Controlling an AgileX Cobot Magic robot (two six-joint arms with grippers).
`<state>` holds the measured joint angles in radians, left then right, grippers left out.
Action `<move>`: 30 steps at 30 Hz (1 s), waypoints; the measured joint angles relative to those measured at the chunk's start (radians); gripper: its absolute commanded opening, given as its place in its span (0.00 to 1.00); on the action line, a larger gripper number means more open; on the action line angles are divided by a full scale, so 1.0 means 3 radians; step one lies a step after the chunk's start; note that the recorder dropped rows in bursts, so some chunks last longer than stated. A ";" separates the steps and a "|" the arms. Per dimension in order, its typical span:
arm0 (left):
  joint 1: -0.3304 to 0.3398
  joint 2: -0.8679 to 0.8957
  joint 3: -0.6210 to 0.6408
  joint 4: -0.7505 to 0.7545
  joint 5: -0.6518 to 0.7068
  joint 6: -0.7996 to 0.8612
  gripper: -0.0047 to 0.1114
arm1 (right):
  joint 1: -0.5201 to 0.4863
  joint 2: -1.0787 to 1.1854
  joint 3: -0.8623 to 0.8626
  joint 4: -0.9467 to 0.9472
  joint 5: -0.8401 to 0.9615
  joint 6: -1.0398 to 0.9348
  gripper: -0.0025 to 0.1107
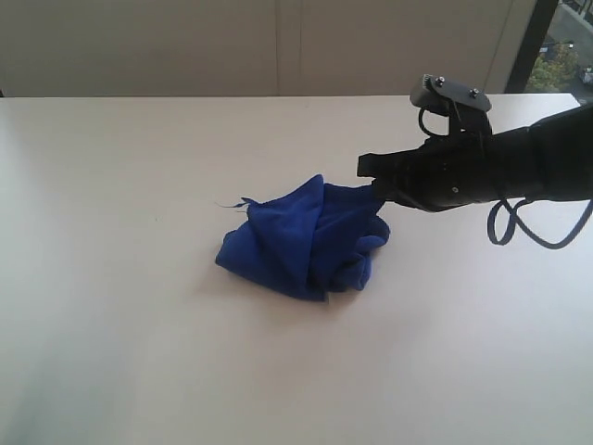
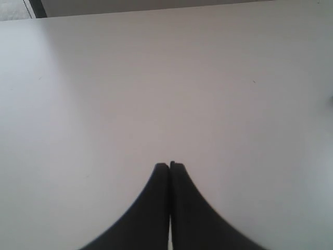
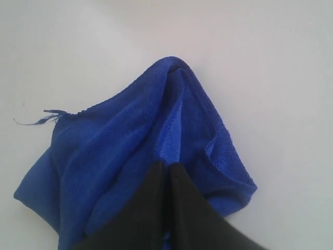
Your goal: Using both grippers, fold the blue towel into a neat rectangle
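Next, my left gripper grabs the towel's end (image 1: 257, 209) by the frayed thread before both grippers lift, because my right gripper is holding only a fold of the crumpled blue towel (image 1: 359, 206).
The blue towel (image 1: 296, 241) lies crumpled in a heap near the middle of the table, with a frayed thread (image 1: 236, 202) sticking out at its far left. My right gripper (image 1: 375, 192) reaches in from the right, its narrow tips pinched shut on a fold at the heap's upper right. In the right wrist view the towel (image 3: 119, 140) spreads under and around the closed tips (image 3: 167, 165), and blue cloth shows between the fingers. My left gripper (image 2: 170, 165) is shut with nothing in it over bare table. It is outside the exterior view.
The pale table (image 1: 139, 352) stretches wide on all sides of the towel. A cable loop (image 1: 519, 227) hangs under the right arm. A wall and a window (image 1: 561, 56) stand behind the table's far edge.
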<state>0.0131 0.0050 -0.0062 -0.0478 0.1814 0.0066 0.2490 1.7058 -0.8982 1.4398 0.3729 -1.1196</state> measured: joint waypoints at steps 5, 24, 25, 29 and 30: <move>0.0000 0.0000 0.0000 -0.0033 -0.0268 -0.0074 0.04 | 0.0000 0.0000 0.0000 0.0000 0.0007 0.0000 0.02; 0.0000 0.0496 -0.0684 -0.0289 -0.0561 -0.0995 0.04 | 0.0000 0.0000 0.0000 0.0000 0.0049 0.0000 0.02; 0.0000 0.0631 -0.0800 -0.0289 -0.0476 -0.0923 0.04 | 0.0000 0.0000 0.0000 0.0000 0.0055 0.0000 0.02; 0.0000 0.1420 -0.1342 -0.0289 -0.0100 -0.0671 0.04 | 0.0000 0.0000 0.0000 -0.0012 0.0087 0.0000 0.02; 0.0000 0.1592 -0.1430 -0.0289 -0.0031 -0.0622 0.04 | 0.0000 0.0000 0.0000 -0.0018 0.0105 0.0000 0.02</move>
<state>0.0131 0.4827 -0.4353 -0.1345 0.1722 -0.1801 0.2490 1.7058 -0.8982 1.4344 0.4044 -1.1196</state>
